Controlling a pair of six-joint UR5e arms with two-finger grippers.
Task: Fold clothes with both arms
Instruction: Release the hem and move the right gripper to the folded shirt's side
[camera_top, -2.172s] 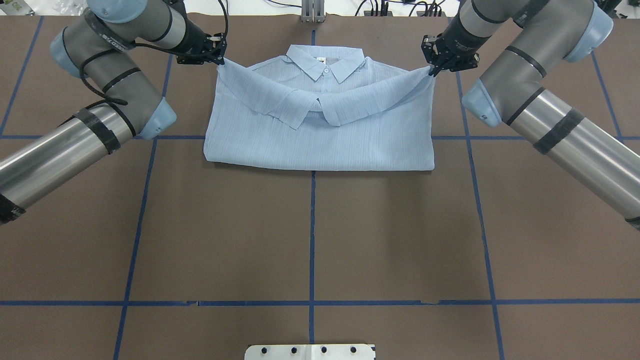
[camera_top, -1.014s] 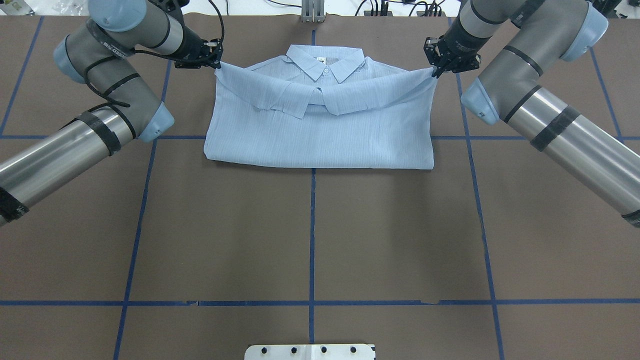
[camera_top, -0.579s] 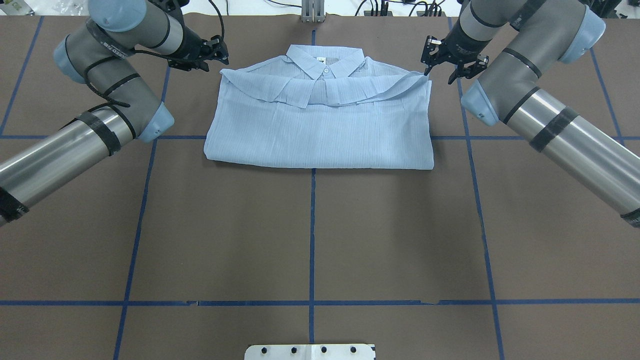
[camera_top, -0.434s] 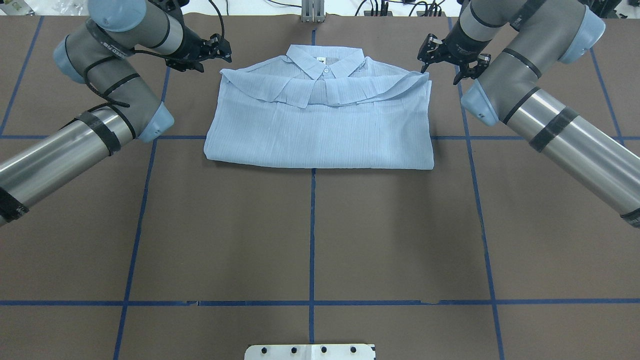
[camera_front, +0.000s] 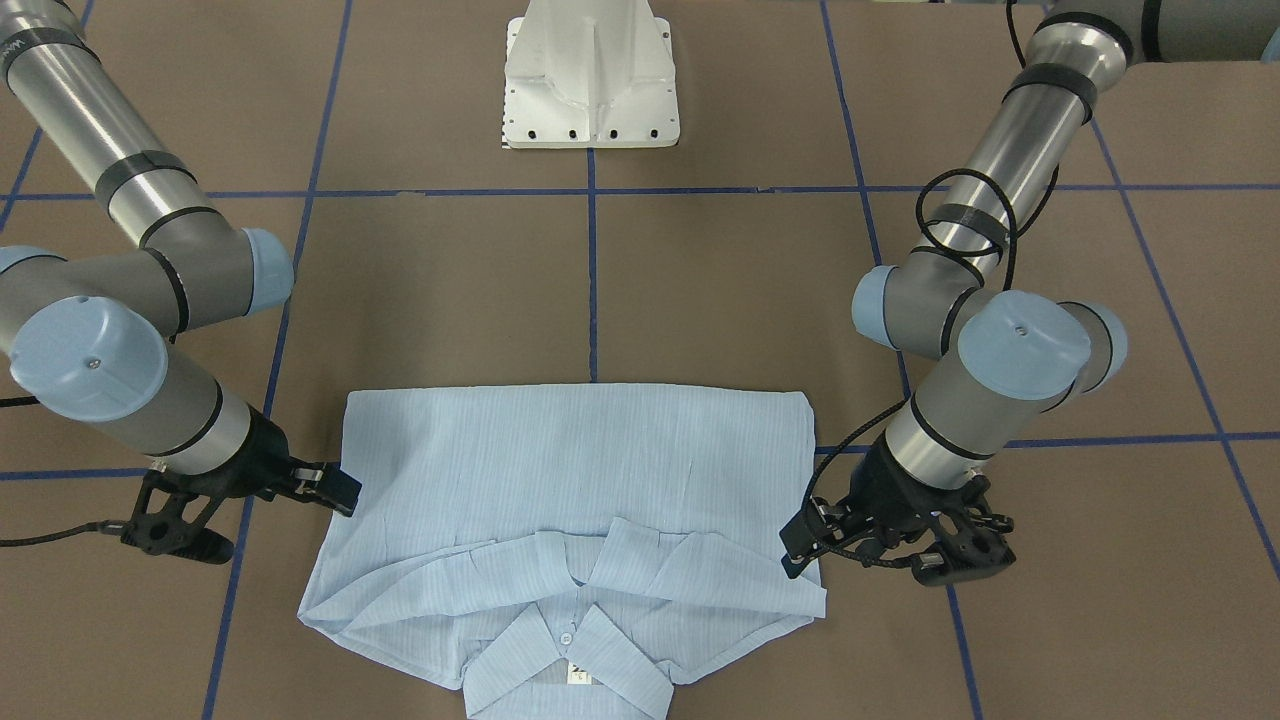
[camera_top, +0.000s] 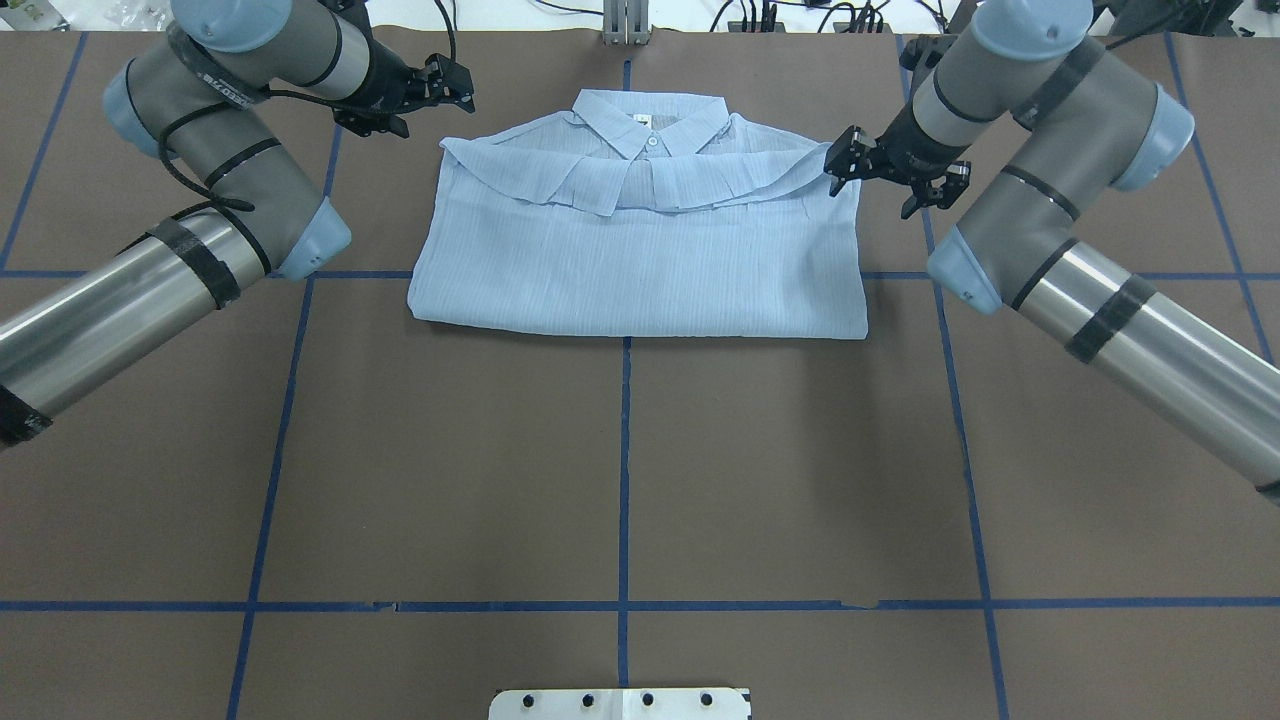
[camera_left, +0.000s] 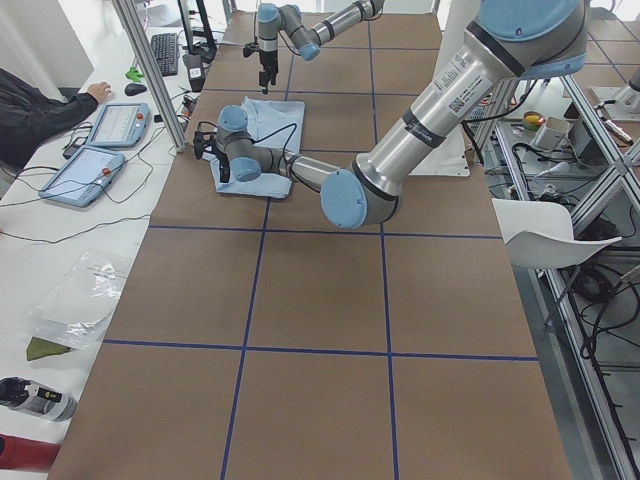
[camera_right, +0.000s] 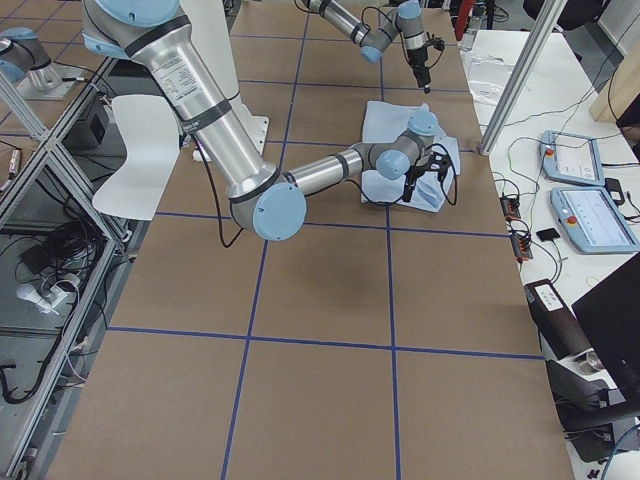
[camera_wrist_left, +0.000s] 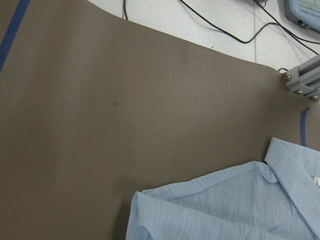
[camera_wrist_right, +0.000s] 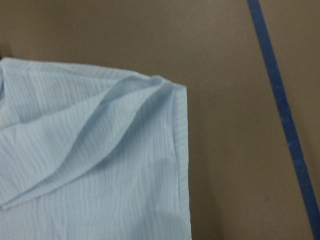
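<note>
The sleeves lie folded across the shirt's chest (camera_front: 504, 576) and the near corner of the folded edge is flat and free, so the robot's right gripper keeps going toward that corner (camera_front: 357, 403) and closes there.
The pale blue striped shirt (camera_top: 640, 250) lies folded flat at the far middle of the table, collar pointing away from the robot and both sleeves folded across the chest (camera_front: 570, 470). My left gripper (camera_top: 430, 105) hovers open just off the shirt's left shoulder corner and holds nothing; it is also in the front-facing view (camera_front: 880, 558). My right gripper (camera_top: 882, 185) stands open beside the right shoulder edge, one fingertip close to the cloth (camera_front: 268, 518). The wrist views show shirt corners (camera_wrist_left: 225, 210) (camera_wrist_right: 90, 165) on the brown mat, and in the left one also cables and a metal post past its edge, but no fingers.
Blue tape lines (camera_top: 625, 470) grid the brown table cover. The white pedestal base (camera_front: 590, 80) stands at the robot's side. An aluminium post (camera_top: 625, 20) rises behind the collar. Tablets (camera_left: 118, 125) and a person's arm (camera_left: 40, 105) are past the far table edge.
Both grippers opened and let go of the shirt's shoulder corners, and the folded sleeves settled flat. The right gripper then moved nearer along the shirt's edge; the left stayed in place.
</note>
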